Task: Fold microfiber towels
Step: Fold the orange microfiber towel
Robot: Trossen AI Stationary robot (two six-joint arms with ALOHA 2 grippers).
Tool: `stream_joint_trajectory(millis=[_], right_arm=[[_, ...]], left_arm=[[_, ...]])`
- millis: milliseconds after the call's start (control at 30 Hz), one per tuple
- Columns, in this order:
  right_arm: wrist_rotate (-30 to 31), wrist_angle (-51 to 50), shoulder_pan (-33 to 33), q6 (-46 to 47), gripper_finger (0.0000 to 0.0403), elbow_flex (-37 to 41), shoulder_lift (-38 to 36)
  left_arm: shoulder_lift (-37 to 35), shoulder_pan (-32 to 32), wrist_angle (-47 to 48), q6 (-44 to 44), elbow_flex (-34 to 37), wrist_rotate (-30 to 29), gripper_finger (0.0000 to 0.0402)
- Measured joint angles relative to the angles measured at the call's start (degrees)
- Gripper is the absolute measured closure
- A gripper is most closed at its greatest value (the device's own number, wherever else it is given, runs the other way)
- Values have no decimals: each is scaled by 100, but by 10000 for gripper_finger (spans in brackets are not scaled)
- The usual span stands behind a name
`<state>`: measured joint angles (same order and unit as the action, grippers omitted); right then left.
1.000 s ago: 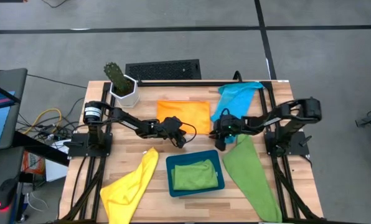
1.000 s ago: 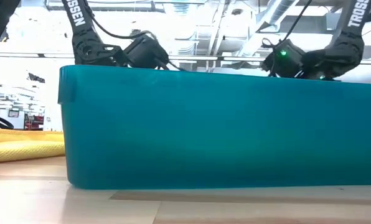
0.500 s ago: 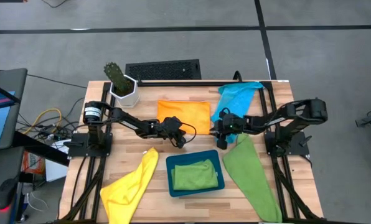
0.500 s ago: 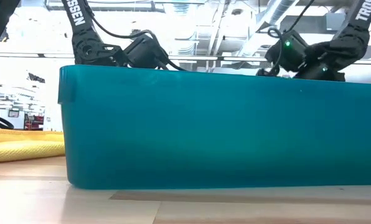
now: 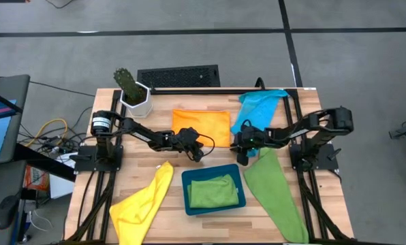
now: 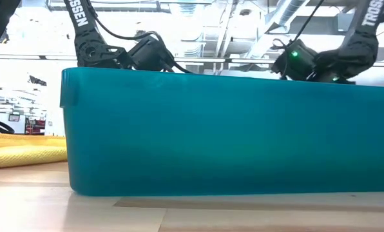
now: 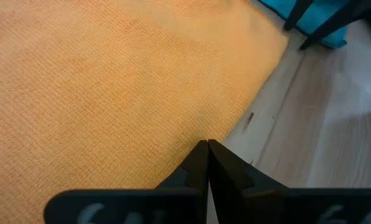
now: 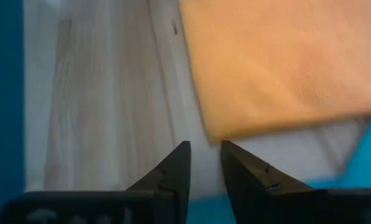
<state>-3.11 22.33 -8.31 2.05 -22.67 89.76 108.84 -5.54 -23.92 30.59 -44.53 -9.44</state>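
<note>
My gripper will make the towel turn and slide along when it pulls the towel's near corner across, because the orange towel's far edge (image 5: 201, 111) lies free on clear wood.
A flat orange towel (image 5: 201, 126) lies at the table's far middle. My left gripper (image 5: 200, 151) is shut, with its tips (image 7: 207, 148) at the towel's near edge. Coming from the right, my right gripper (image 5: 237, 145) stands over bare wood just short of the towel's near right corner (image 8: 213, 132). Its fingers (image 8: 204, 157) are slightly open with nothing between them. A blue towel (image 5: 259, 109) lies far right. One green towel (image 5: 274, 190) hangs over the near right edge, and a yellow towel (image 5: 143, 203) lies near left. A second green towel (image 5: 213, 192) lies in the tray. My left gripper's shut fingertips meet the orange towel at its near edge (image 7: 188, 146), not far from the near right corner, slanting down from the table's left. The towel lies flat on the table. Whether the tips pinch the edge or only rest against it, I cannot tell.
The dark teal tray (image 5: 186, 178) stands near the middle, and its wall (image 6: 230, 129) fills the low view and hides both grippers' tips there. A potted cactus (image 5: 131, 92) and a black grille (image 5: 179, 76) stand at the far edge. Bare wood lies between tray and orange towel.
My right wrist has risen a little toward the table's right and come back down close to where it was, rolling slightly. The left arm and the towels have kept still.
</note>
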Motion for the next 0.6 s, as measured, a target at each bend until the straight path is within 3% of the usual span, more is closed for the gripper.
stream_joint_trajectory(millis=[167, 267, 600], right_arm=[[82, 152, 47, -162, 291, -25, -758], [201, 212, 35, -643, 291, -8, -715], [169, 555, -48, -797, 292, -46, 562]], left_arm=[[-2, -2, 18, 2, 0, 40, 401], [-2, -2, 20, -3, 0, 37, 401], [-2, -2, 41, -4, 2, 62, 401]])
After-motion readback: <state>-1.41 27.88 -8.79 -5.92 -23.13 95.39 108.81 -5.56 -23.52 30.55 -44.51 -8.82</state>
